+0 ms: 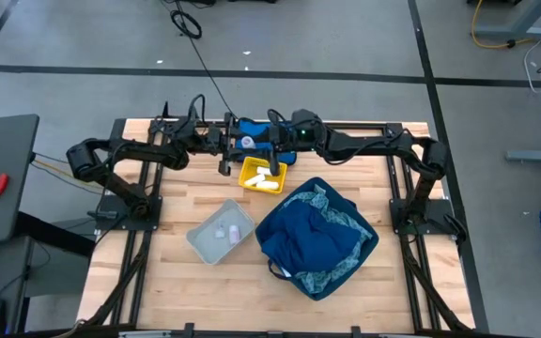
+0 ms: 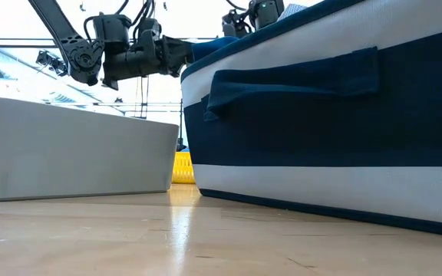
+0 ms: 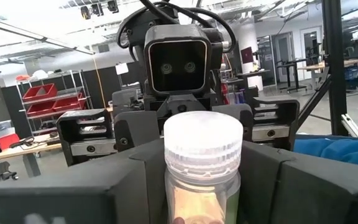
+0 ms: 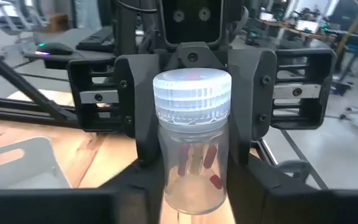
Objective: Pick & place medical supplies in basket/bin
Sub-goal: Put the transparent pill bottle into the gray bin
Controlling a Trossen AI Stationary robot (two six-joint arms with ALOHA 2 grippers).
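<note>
Next, my right gripper opens and moves back toward the blue basket [image 1: 317,237] before my left gripper moves the clear vial [image 1: 247,143], because both grippers are pinching the vial from opposite sides.
A clear vial [image 4: 192,149] with a ribbed white screw cap [image 3: 202,144] stands upright in the air between my two grippers, above the table's far middle; red and pale capsules show inside. My left gripper [image 3: 202,186] and right gripper [image 4: 194,196] face each other, level, each shut on the vial from opposite sides. In the high view they meet at the vial [image 1: 248,143], just beyond a yellow bin [image 1: 263,176] holding white packets. A patterned light-blue cloth [image 1: 332,208] and a dark-blue cloth [image 1: 308,239] lie in a blue basket. My left gripper pinches the vial's clear body [image 3: 194,193] below the cap between its two fingers, coming level from the table's left. The vial is lifted clear and upright. My right gripper pinches the vial's body [image 4: 191,186] between its two fingers, level from the table's right, cap upward.
A grey bin [image 1: 221,231] with small white items sits near the table's middle, left of the blue basket [image 2: 321,115], which fills the low view's right. Something blue [image 1: 252,127] shows under the grippers. Arm frames [image 1: 130,197] stand at both table sides.
</note>
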